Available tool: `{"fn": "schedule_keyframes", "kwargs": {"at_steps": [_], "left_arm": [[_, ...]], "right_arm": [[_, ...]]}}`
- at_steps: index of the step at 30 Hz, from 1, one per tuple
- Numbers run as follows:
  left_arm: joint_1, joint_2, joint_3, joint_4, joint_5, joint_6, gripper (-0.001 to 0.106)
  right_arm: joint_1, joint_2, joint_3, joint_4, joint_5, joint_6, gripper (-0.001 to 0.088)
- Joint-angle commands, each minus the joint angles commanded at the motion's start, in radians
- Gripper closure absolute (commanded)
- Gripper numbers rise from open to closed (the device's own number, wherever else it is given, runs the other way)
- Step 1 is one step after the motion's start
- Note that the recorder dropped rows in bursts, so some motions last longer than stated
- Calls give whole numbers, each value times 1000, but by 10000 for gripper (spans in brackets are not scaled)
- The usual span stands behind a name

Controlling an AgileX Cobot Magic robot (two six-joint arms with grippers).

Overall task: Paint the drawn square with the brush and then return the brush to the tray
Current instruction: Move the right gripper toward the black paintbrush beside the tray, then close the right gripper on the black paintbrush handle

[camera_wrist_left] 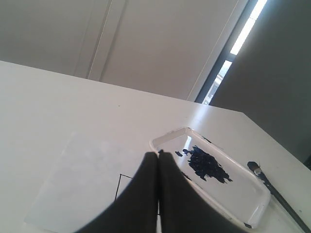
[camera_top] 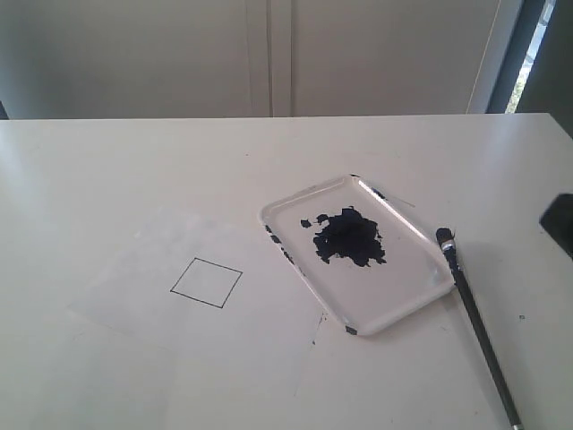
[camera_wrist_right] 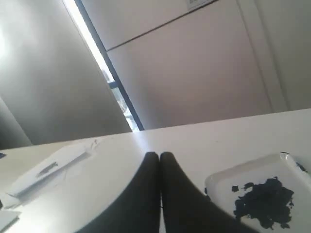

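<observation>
My right gripper should go on down to the handle's middle [camera_top: 480, 328] until its fingers close around it, because the brush's handle [camera_top: 498, 370] lies clear beside the tray.
The drawn square [camera_top: 206, 282] is a thin black outline, blank inside, on a pale sheet at the left of the table. To its right lies the white tray [camera_top: 407, 273] with a dark blue paint blotch [camera_top: 349, 237] in its middle. The brush [camera_top: 479, 327] lies flat on the table just right of the tray, its dark tip toward the back. My left gripper [camera_wrist_left: 158, 154] is shut and empty, hanging over the sheet near the tray [camera_wrist_left: 167, 138]; a corner of the square [camera_wrist_left: 119, 187] shows beside it. My right gripper [camera_wrist_right: 159, 155] is shut and empty, with the tray [camera_wrist_right: 243, 171] off to one side.
The sheet [camera_top: 161, 260] lies flat on the white table. A dark shape [camera_top: 560, 224] juts in at the exterior view's right edge. White papers or flat boxes [camera_wrist_right: 48, 170] lie on the table in the right wrist view. A grey wall stands behind the table.
</observation>
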Motion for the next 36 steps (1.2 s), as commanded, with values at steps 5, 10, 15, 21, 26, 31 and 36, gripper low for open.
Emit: {"fn": "schedule_keyframes", "kwargs": {"at_steps": [5,10,15,21,26,31,36], "left_arm": [[0,0,0,0,0,0,1053],[0,0,0,0,0,0,1053],[0,0,0,0,0,0,1053],[0,0,0,0,0,0,1053],[0,0,0,0,0,0,1053],[0,0,0,0,0,0,1053],[0,0,0,0,0,0,1053]], "right_arm": [[0,236,-84,-4,11,-180,868],[0,416,-119,-4,41,-255,868],[0,527,-119,8,167,-254,868],[0,611,-119,8,218,-254,868],[0,644,-119,8,256,-254,868],[0,674,-119,13,341,-251,868],[0,730,-112,19,461,-202,868]]}}
